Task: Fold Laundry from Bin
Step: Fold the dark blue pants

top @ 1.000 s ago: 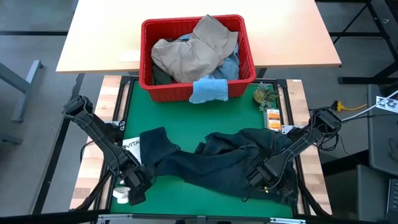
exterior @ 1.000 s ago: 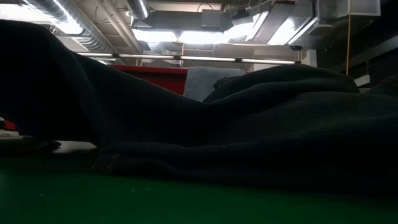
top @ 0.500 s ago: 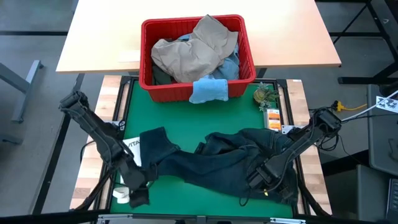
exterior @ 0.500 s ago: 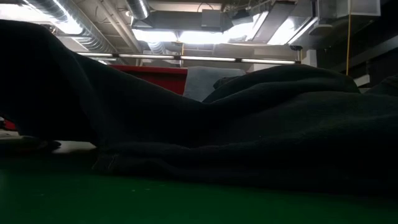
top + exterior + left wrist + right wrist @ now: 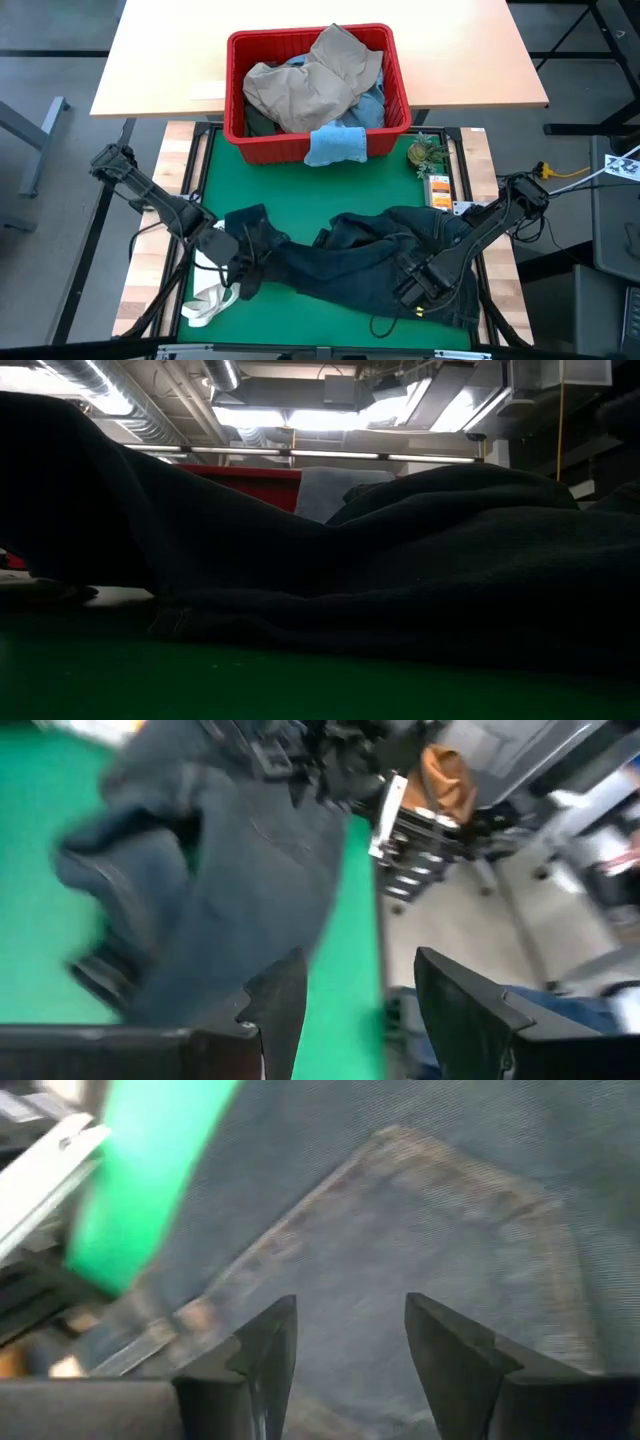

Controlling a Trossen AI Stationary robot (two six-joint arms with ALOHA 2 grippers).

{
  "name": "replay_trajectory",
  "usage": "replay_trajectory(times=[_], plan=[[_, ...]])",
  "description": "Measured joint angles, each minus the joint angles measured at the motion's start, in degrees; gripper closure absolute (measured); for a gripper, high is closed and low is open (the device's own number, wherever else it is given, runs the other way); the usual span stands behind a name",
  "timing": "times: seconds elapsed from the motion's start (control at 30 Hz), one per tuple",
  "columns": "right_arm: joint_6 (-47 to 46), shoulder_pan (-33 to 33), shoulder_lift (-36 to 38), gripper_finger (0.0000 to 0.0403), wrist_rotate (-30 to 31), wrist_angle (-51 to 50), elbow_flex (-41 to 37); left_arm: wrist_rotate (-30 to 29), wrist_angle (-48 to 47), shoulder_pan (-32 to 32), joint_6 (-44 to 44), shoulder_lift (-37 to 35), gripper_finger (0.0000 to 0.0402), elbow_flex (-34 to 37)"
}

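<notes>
My left gripper is reaching toward the jeans' bunched leg end (image 5: 262, 221). The leg end sticks out onto open green mat, so the gripper should keep going toward its free corner (image 5: 283, 237) until the fingers close there.
Dark navy jeans (image 5: 340, 260) lie crumpled across the green mat (image 5: 300, 195), and they fill the low view (image 5: 400, 580). The red bin (image 5: 265, 148) stands at the far edge, heaped with tan trousers (image 5: 310, 85). A light blue cloth (image 5: 335, 145) hangs over its near rim. My left gripper (image 5: 245, 270) hovers open by the jeans' left leg end, and its wrist view (image 5: 350, 970) shows nothing between the fingers. My right gripper (image 5: 412, 288) points down, open, above a back pocket (image 5: 430, 1210) of the jeans.
A white tote bag (image 5: 205, 300) lies at the mat's near left corner. A small green object (image 5: 425, 152) and an orange packet (image 5: 438, 188) sit at the mat's right edge. A pale wooden tabletop (image 5: 150, 60) lies under and behind the bin.
My left gripper has risen from the near left corner and swung toward the far right, onto the jeans' left leg end. It has tipped from pointing down toward level. The white tote bag that it covered now shows. The jeans have kept their shape.
</notes>
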State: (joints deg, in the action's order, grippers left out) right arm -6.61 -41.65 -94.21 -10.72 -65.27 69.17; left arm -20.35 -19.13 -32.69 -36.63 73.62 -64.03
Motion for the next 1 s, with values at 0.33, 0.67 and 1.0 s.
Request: replay_trajectory(times=[0.33,0.67,1.0], plan=[[0.6,0.0,0.0,0.0215,8.0,9.2,0.0,-3.8,-1.7,2.6,10.2,3.6,0.0224,0.0],[1.1,0.0,0.0,0.0215,11.1,10.3,0.0,-6.0,-7.7,6.9,7.5,10.9,0.0224,0.0],[1.1,0.0,0.0,0.0215,11.2,10.3,0.0,-1.2,-16.6,11.5,-1.0,15.9,0.0224,0.0]])
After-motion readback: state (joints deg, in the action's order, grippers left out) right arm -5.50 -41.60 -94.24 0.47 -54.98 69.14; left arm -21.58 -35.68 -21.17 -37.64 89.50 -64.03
